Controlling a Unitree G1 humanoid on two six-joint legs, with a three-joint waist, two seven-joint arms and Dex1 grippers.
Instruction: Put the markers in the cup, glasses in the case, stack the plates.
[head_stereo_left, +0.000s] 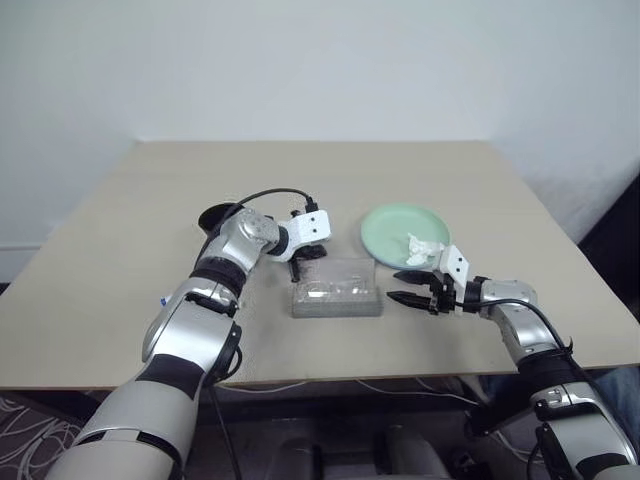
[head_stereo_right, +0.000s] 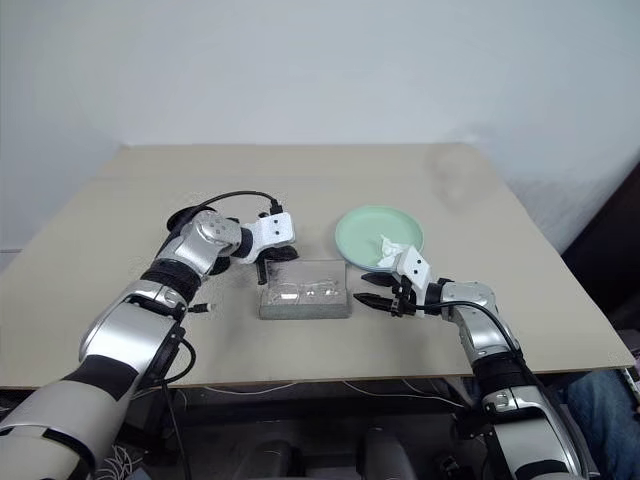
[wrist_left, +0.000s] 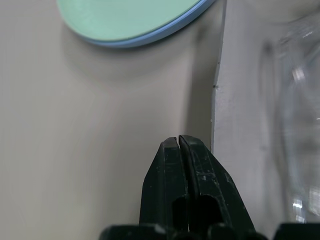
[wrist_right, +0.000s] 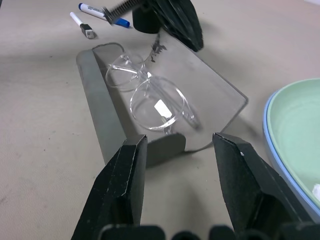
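The glasses are lying inside the grey case (head_stereo_left: 337, 291) with my left gripper's fingers behind its lid, so I should go on pushing the lid (head_stereo_left: 346, 267) over until it shuts.
The grey case (head_stereo_left: 337, 290) lies mid-table, and the clear glasses (wrist_right: 150, 95) rest inside it with the lid open. My left gripper (head_stereo_left: 297, 270) is shut with nothing between its fingers. It points down at the table beside the case's far left corner (wrist_left: 220, 100). My right gripper (head_stereo_left: 405, 285) hovers open just right of the case, its fingers (wrist_right: 127, 170) empty. The mint green plate (head_stereo_left: 395, 225) sits on the light blue plate, whose rim (wrist_left: 150, 37) shows beneath. The black cup (head_stereo_left: 212, 215) stands half hidden behind my left arm. Two markers (wrist_right: 102, 12) lie on the table left of the case.
A crumpled white tissue (head_stereo_left: 425, 248) lies on the green plate's near side. The beige table (head_stereo_left: 120, 230) is bare to the left and at the back. Its front edge runs close under both arms.
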